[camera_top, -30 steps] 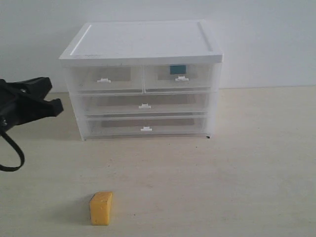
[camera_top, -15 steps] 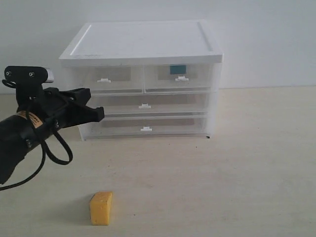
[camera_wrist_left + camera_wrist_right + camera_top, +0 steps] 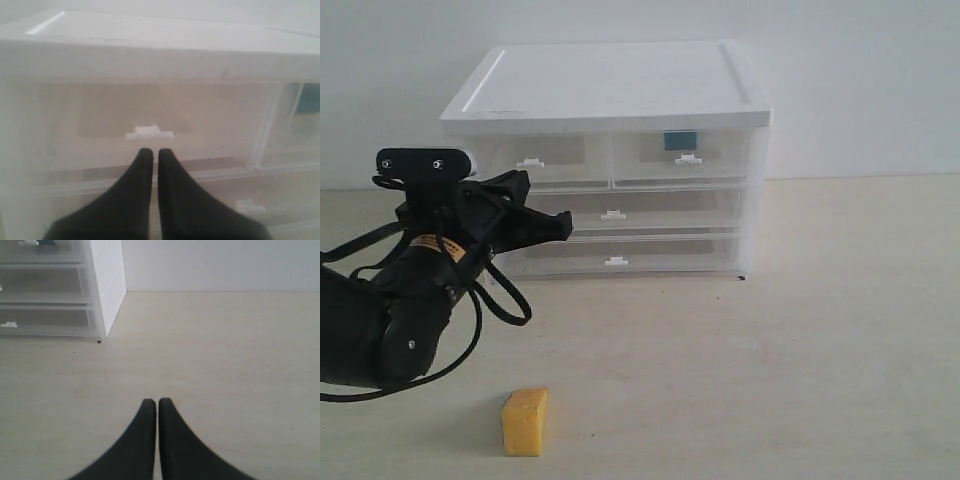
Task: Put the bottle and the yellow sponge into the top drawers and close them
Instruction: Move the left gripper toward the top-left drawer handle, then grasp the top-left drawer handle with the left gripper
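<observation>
The empty top drawer is closed while the yellow sponge is lying outside, so the robot's left gripper should first open, take hold of the white handle and pull the drawer out.
The white-topped cabinet stands at the back, both top drawers pushed in. The bottle's teal label shows through the top right drawer. The top left drawer looks empty; its white handle sits just beyond my left gripper, which is shut and holds nothing. In the exterior view the left gripper hovers in front of the cabinet's left half. The yellow sponge lies on the table near the front edge. My right gripper is shut over bare table.
Two full-width drawers sit below the top pair, both pushed in. The beige table spreads to the right of the cabinet. A white wall stands behind it.
My left arm has swung in from the left edge towards the cabinet's left front, its gripper now near the top left drawer. The sponge and drawers have not moved.
</observation>
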Motion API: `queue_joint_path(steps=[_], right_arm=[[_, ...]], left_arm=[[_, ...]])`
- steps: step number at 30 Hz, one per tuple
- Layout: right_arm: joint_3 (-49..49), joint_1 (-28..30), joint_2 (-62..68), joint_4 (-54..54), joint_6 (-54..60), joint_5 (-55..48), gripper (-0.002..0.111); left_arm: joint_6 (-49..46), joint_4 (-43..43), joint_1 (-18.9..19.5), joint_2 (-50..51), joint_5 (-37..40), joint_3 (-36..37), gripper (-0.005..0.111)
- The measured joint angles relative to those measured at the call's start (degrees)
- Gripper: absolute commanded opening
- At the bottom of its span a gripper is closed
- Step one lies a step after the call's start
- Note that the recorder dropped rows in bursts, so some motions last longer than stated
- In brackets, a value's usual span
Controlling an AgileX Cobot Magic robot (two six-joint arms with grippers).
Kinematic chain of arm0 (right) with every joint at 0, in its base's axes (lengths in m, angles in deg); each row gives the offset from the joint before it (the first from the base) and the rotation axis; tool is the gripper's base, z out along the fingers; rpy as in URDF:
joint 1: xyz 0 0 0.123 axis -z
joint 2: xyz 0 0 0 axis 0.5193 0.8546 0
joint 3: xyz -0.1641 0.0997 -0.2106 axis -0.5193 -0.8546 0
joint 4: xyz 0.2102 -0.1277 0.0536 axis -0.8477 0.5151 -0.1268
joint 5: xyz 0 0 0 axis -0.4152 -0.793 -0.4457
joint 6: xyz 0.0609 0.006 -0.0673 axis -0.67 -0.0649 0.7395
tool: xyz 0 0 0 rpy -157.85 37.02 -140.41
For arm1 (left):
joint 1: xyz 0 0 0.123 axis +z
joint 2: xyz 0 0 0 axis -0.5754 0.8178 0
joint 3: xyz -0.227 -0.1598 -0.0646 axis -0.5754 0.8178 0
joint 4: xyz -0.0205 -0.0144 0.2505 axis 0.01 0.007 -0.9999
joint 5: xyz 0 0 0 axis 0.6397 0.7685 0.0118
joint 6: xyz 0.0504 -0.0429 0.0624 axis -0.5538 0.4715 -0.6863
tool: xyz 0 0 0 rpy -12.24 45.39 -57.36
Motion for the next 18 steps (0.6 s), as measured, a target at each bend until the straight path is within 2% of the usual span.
queue_joint_path(steps=[6, 8, 10, 16, 18], right_arm=[[0.0, 0.0, 0.0, 0.0, 0.0, 0.0, 0.0], [0.0, 0.0, 0.0, 0.0, 0.0, 0.0, 0.0], [0.0, 0.0, 0.0, 0.0, 0.0, 0.0, 0.0], [0.0, 0.0, 0.0, 0.0, 0.0, 0.0, 0.0], [0.0, 0.0, 0.0, 0.0, 0.0, 0.0, 0.0]], left_arm=[[0.8, 0.2, -0.9, 2.6, -0.1, -2.2, 0.004], [1.5, 0.2, -0.9, 2.9, -0.1, -2.2, 0.009], [1.6, -1.4, -0.9, 3.1, 0.0, -2.3, 0.019], [0.9, -6.5, -0.9, 3.1, 0.0, -2.5, 0.068], [0.8, -6.5, -0.9, 3.1, -0.1, -2.6, 0.078]])
